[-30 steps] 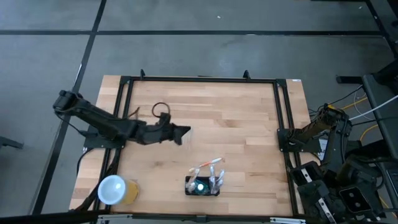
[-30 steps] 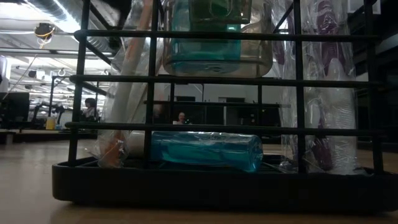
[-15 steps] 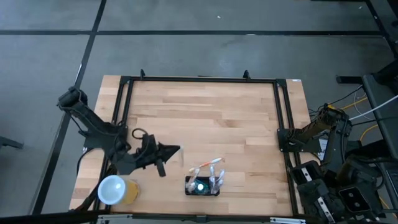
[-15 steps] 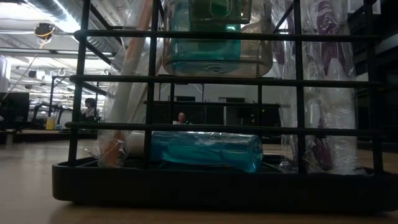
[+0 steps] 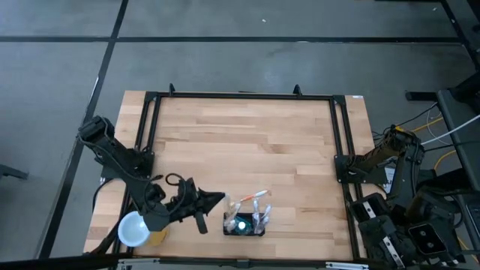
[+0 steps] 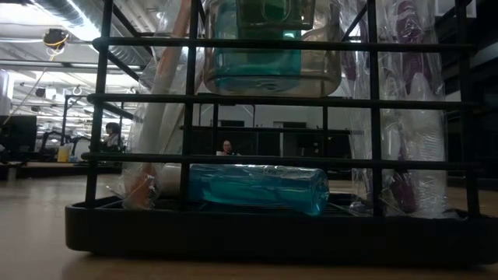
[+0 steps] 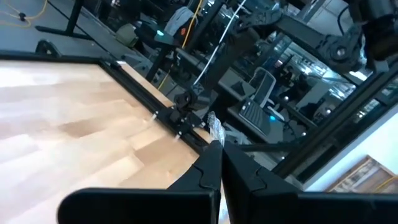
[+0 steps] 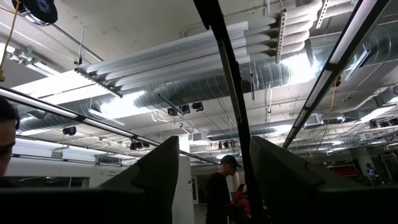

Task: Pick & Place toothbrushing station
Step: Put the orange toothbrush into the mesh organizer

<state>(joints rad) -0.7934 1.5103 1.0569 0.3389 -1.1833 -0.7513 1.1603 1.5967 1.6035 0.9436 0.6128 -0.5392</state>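
Observation:
My left gripper should keep lowering the toothbrush until it rests on the rack's base and then let go, because the orange toothbrush's lower end is inside the black rack's bars.
The toothbrushing station is a small black holder box near the table's near edge, midway between left and right. Wrapped toothbrushes stick out of it toward the far side. In the low view it fills the picture as a black barred rack with a teal bottle lying in it. My left gripper is shut on a wrapped toothbrush, high over the table just left of the other brushes. A clear wrapper tip shows just beyond its fingertips. My right gripper is open and points up at the ceiling. Its arm is folded at the table's right edge.
A round white-topped yellow cup stands at the near left corner, beside my left arm's forearm. A black frame runs around the wooden table. Bare wood lies across the middle and far part. People show in the room behind.
My left gripper has swung from the table's middle left toward the near edge and come close to the station's left side. Its arm has folded back toward the yellow cup. The station and the cup have kept still.

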